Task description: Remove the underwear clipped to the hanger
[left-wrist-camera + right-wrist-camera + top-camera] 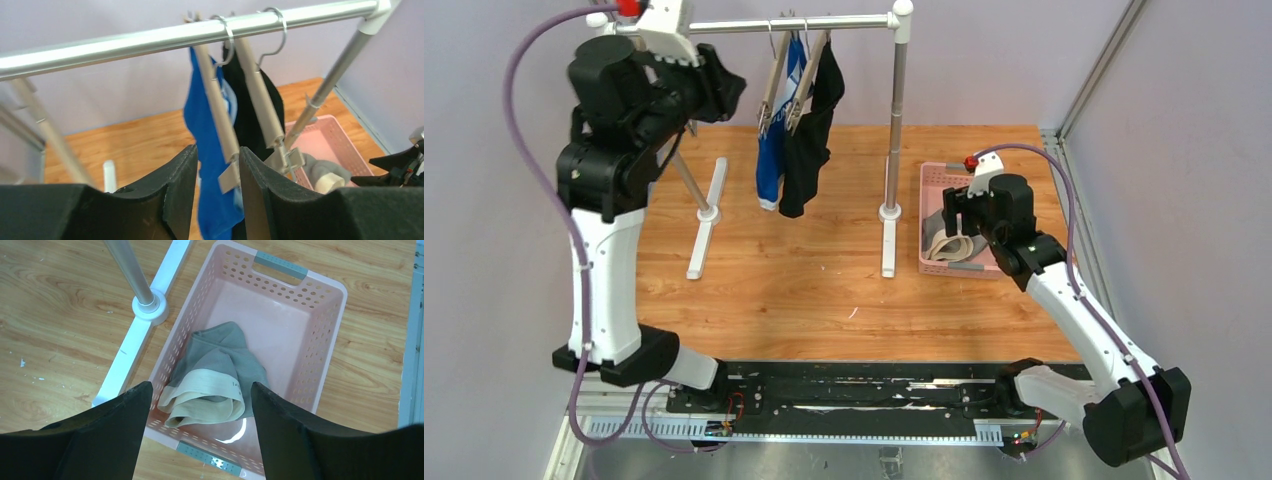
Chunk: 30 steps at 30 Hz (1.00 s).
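The blue underwear's beige hanger [215, 102] is in line with my open fingers, so my left gripper should keep approaching until they are around the hanger's bar [225, 137], then shut.
Bright blue underwear [771, 160] and black underwear [809, 150] hang clipped to two beige hangers [776, 75] on the metal rail [794, 25]. My left gripper [736, 90] is open and empty, raised just left of them. In the left wrist view the blue underwear [202, 130], a hanger clip [229, 176] and the black underwear [250, 120] show beyond my left gripper [218, 155]. Grey underwear with a beige waistband [220, 365] lies in the pink basket [330, 340]. My right gripper [200, 390] is open and empty above it.
The rack stands on two white feet [707, 215] with an upright post [894, 120] between the clothes and the basket [929, 180]. The rack's other upright post stands below my left arm. A metal frame [1084, 90] borders the table on the right.
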{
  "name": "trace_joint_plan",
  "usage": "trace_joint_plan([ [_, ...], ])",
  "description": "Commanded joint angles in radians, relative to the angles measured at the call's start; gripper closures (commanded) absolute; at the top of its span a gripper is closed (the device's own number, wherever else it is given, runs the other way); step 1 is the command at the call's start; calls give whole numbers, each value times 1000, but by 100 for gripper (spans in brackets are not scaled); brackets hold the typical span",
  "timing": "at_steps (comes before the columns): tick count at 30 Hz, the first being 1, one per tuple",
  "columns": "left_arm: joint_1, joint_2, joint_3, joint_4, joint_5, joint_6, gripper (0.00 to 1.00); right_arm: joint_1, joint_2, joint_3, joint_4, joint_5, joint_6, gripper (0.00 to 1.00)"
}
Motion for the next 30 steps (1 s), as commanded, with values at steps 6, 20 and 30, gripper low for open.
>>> trace_joint_plan([
  [6,-100,104,-26,123,-54,14,54,57,-51,20,-52,21,-15,28],
  [20,-104,139,-92,190,-61,30,54,82,-56,7,-49,30,-26,32],
  [30,-107,157,-150,190,-80,46,58,87,-70,-7,-44,40,-37,32],
])
